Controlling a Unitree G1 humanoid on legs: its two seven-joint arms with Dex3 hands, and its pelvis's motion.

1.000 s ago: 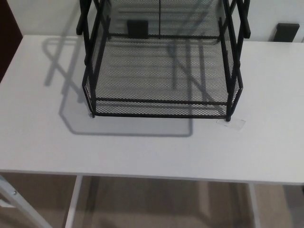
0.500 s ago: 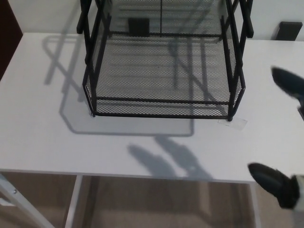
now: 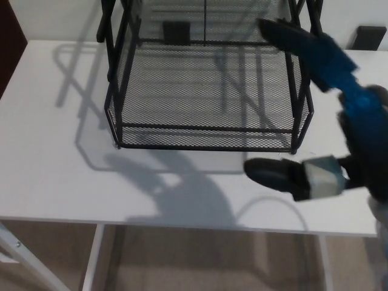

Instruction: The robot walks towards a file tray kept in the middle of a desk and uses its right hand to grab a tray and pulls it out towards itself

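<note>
My gripper will pull the tray straight out while the rack stays in place, because the tray's front rim (image 3: 203, 148) is apart from the rack's crossbar (image 3: 206, 128).
A black wire-mesh file tray rack (image 3: 206, 85) stands in the middle of the white desk (image 3: 54, 176). Its lowest tray (image 3: 200, 136) has its front rim facing me. My right hand (image 3: 330, 115) has come in from the right and is open. One finger reaches up over the rack's right side, and the thumb (image 3: 276, 173) lies low just in front of the tray's front right corner. I cannot tell whether the hand touches the rack. The left hand does not show.
The desk's front edge (image 3: 182, 221) runs across the lower picture, with the floor and white desk legs (image 3: 94, 260) below it. A small clear tag by the rack's front right foot is mostly hidden by my hand. Dark objects sit by the back wall (image 3: 368, 37).
My right hand has moved from the picture's right edge up and leftward to the rack's front right corner. Its shadow has spread across the desk. The rack has not moved.
</note>
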